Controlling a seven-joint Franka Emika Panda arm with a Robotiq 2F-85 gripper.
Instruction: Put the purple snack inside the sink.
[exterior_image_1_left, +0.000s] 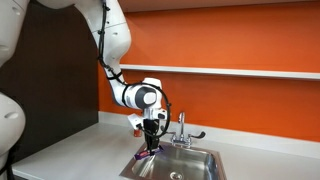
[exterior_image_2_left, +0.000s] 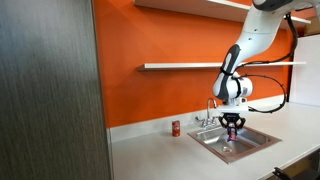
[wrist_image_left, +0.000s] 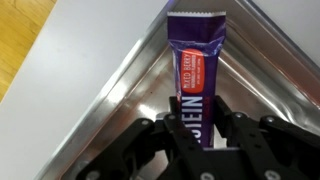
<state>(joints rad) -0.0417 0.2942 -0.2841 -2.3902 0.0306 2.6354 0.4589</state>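
Note:
The robot's gripper should carry the purple snack in over the sink's bottom (exterior_image_1_left: 172, 169) before it lowers and opens, because the purple snack's far end (wrist_image_left: 197, 24) hangs at the sink's corner by the sink's rim.
My gripper (wrist_image_left: 193, 135) is shut on the purple snack (wrist_image_left: 196, 70), a flat purple wrapped bar with white lettering and a red label. In the wrist view the bar points away from the jaws over a corner of the stainless steel sink (wrist_image_left: 125, 90). In both exterior views the gripper (exterior_image_1_left: 150, 143) (exterior_image_2_left: 232, 131) hangs straight down over the sink (exterior_image_1_left: 200, 160) (exterior_image_2_left: 258, 143), with the purple bar (exterior_image_1_left: 147, 155) held above the basin.
A chrome faucet (exterior_image_1_left: 181, 130) (exterior_image_2_left: 209, 110) stands at the back of the sink. A small red can (exterior_image_2_left: 175, 128) sits on the white counter (exterior_image_2_left: 160, 150) beside the sink. An orange wall with a shelf (exterior_image_2_left: 190, 66) is behind. A wood floor (wrist_image_left: 20, 40) shows beyond the counter edge.

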